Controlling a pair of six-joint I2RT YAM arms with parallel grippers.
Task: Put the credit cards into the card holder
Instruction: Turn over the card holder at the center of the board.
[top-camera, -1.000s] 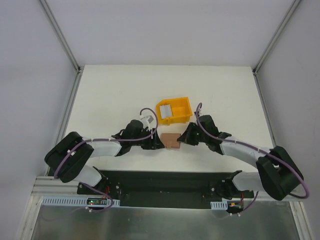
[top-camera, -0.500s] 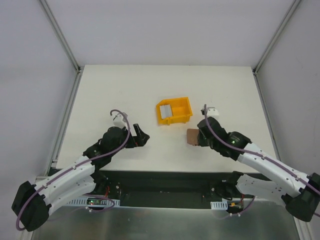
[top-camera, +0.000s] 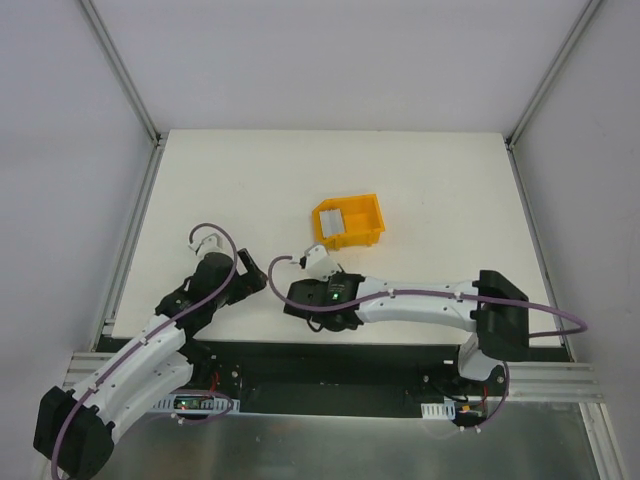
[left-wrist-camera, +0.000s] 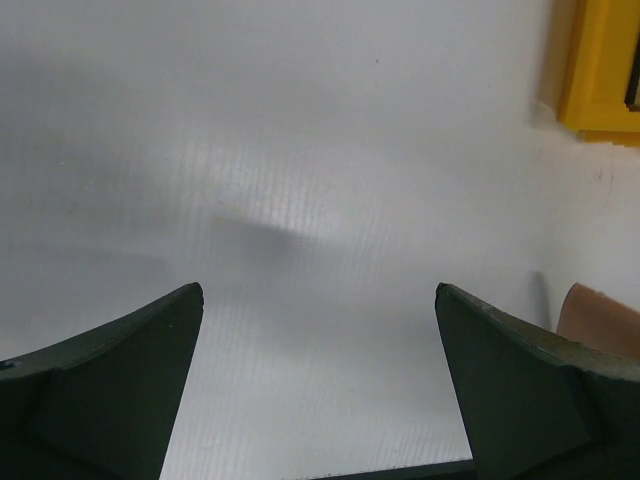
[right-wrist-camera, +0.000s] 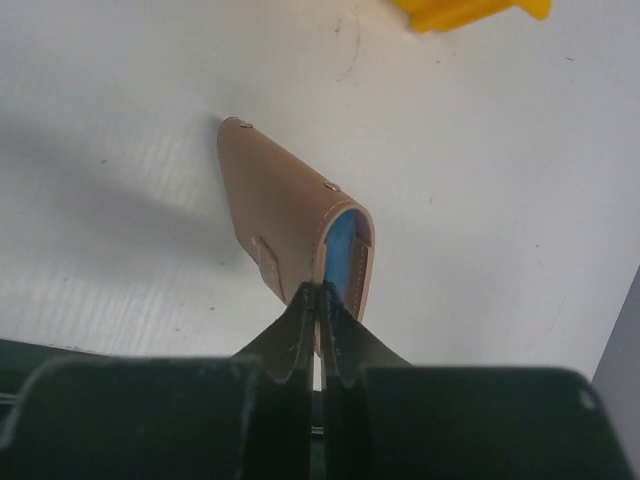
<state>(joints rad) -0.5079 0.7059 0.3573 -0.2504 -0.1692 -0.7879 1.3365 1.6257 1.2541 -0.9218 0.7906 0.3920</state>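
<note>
My right gripper is to take the card holder (right-wrist-camera: 281, 198) by its strap (right-wrist-camera: 267, 262). The card holder tilts on edge, so next I lay it flat and grip its spine with my left gripper first.
My right gripper (right-wrist-camera: 320, 290) is shut on the near edge of the brown card holder (right-wrist-camera: 280, 210). The holder is folded over and a blue card (right-wrist-camera: 343, 252) shows inside its open end. In the top view the right arm (top-camera: 400, 300) reaches left across the front of the table and hides the holder. My left gripper (left-wrist-camera: 318, 292) is open and empty over bare table, at the front left in the top view (top-camera: 254, 280). A corner of the holder (left-wrist-camera: 603, 320) shows at its right. A grey card (top-camera: 331, 222) lies in the yellow bin (top-camera: 362, 214).
The yellow bin stands behind the grippers at mid table; its edge shows in the left wrist view (left-wrist-camera: 600, 70) and the right wrist view (right-wrist-camera: 470, 10). The table's front edge and black base rail (top-camera: 330, 355) lie just in front of both grippers.
My right arm has swung left across the front of the table, taking the card holder with it. My left arm has drawn back to the left, jaws open.
</note>
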